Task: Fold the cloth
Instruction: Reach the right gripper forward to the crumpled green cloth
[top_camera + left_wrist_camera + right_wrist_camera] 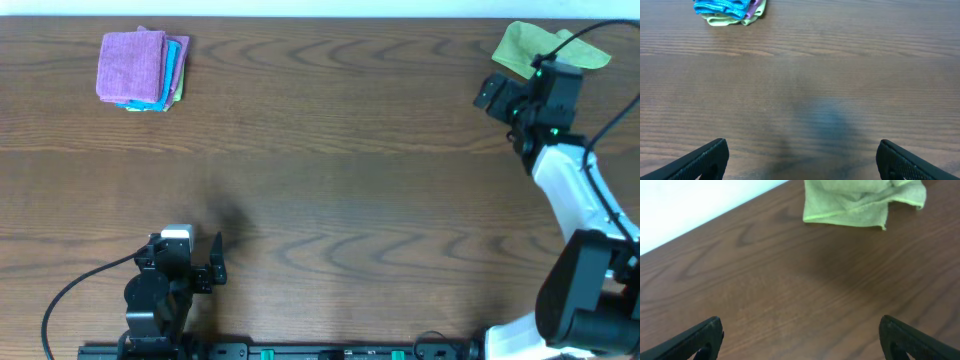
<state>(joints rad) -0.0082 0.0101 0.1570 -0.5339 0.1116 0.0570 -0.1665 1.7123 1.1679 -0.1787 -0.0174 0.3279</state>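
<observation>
The lime-green cloth (525, 48) is bunched up at the far corner, a long way from the robot's left gripper, so next the right gripper takes hold of it and pulls it toward the middle (330, 150) first.
The lime-green cloth (530, 45) lies bunched and partly doubled over at the table's far right corner. In the right wrist view it (860, 202) sits ahead and to the right. I cannot see its white tag. My right gripper (492, 95) hovers just in front and to the left of the cloth, not touching it; its jaws (800, 337) are wide open and empty. My left gripper (185, 250) is near the front left edge, far from the cloth. Its jaws (802, 160) are open and empty over bare wood.
A stack of folded cloths lies at the far left: a purple cloth (132, 65) on top and a turquoise cloth (175, 60) under it. The stack shows in the left wrist view (725, 10). The table's far edge (715, 220) runs just behind the lime-green cloth.
</observation>
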